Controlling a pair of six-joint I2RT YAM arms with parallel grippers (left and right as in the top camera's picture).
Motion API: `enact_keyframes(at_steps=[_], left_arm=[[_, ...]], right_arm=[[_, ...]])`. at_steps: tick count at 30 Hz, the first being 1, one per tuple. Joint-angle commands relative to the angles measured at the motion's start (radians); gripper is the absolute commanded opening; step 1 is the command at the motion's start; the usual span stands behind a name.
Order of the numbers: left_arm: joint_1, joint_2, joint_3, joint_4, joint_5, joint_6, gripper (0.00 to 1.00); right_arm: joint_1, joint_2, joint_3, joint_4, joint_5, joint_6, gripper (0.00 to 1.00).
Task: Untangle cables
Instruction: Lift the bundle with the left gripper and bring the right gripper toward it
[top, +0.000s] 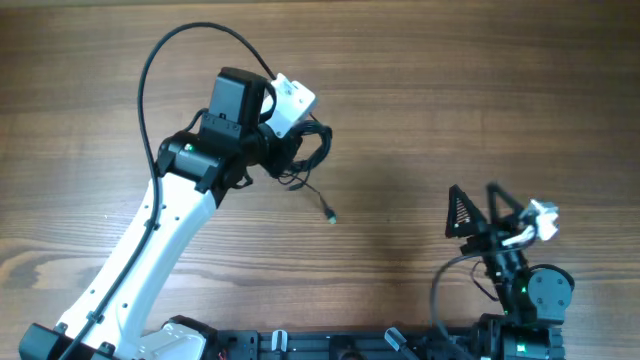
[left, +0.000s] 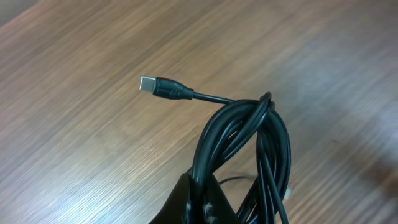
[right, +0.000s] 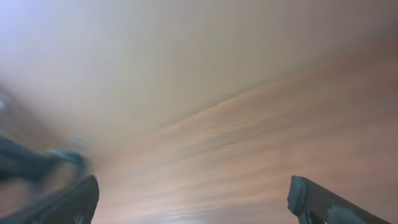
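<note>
My left gripper should turn the looped cables (left: 227, 127) toward my right gripper, because they are bunched together in my left gripper, and my right gripper should pick at their loops (top: 324, 142).
The cables (top: 308, 152) are a bundle of thin black cords, bunched at my left gripper (top: 285, 158) in the overhead view. One thin end trails down to a small plug (top: 331, 216) on the table. In the left wrist view the looped cables (left: 249, 143) rise from my left gripper (left: 202, 199), which is shut on them. A silvery-tipped plug (left: 163, 88) sticks out to the left. My right gripper (top: 478, 208) is open and empty at the front right, far from the cables. Its fingers frame blurred wood in the right wrist view (right: 193, 199).
The wooden table (top: 450, 90) shows in all views. The left arm's thick black cable (top: 160, 70) arcs over the upper left. The arm bases stand along the front edge (top: 350, 345).
</note>
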Motion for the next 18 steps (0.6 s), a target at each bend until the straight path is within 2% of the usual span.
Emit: enact_keyframes(at_steps=[1,2,3,7,9,11,13,14,17,18], left_arm=[[0.005,-0.009,0.004,-0.001,0.129,-0.003,0.04],[0.005,-0.009,0.004,-0.005,0.153,-0.003,0.04],[0.006,-0.009,0.004,-0.011,0.187,-0.003,0.04],[0.016,-0.009,0.004,-0.035,0.287,-0.016,0.04],[0.046,-0.009,0.004,-0.042,0.359,-0.032,0.04],[0.092,-0.009,0.004,-0.042,0.473,-0.033,0.04],[0.135,-0.009,0.004,-0.040,0.602,-0.034,0.04],[0.166,-0.009,0.004,-0.035,0.672,-0.070,0.04],[0.238,-0.009,0.004,0.006,0.704,-0.238,0.04],[0.261,-0.009,0.004,0.036,0.704,-0.332,0.04]], right_arm=[[0.001,0.008,-0.001,0.010,0.092,0.521,1.00],[0.001,0.008,-0.001,0.020,0.113,0.466,1.00],[0.001,0.008,-0.001,0.022,0.101,0.345,1.00],[0.001,0.084,0.093,-0.137,0.047,0.170,1.00],[0.001,0.209,0.212,-0.235,0.016,0.045,1.00],[0.001,0.375,0.333,-0.256,-0.127,-0.060,1.00],[0.002,0.501,0.384,-0.175,-0.299,-0.083,0.96],[0.002,0.600,0.389,-0.045,-0.464,-0.072,0.91],[0.008,0.825,0.389,0.218,-0.695,0.030,0.91],[0.019,0.885,0.389,0.283,-0.735,0.030,0.91]])
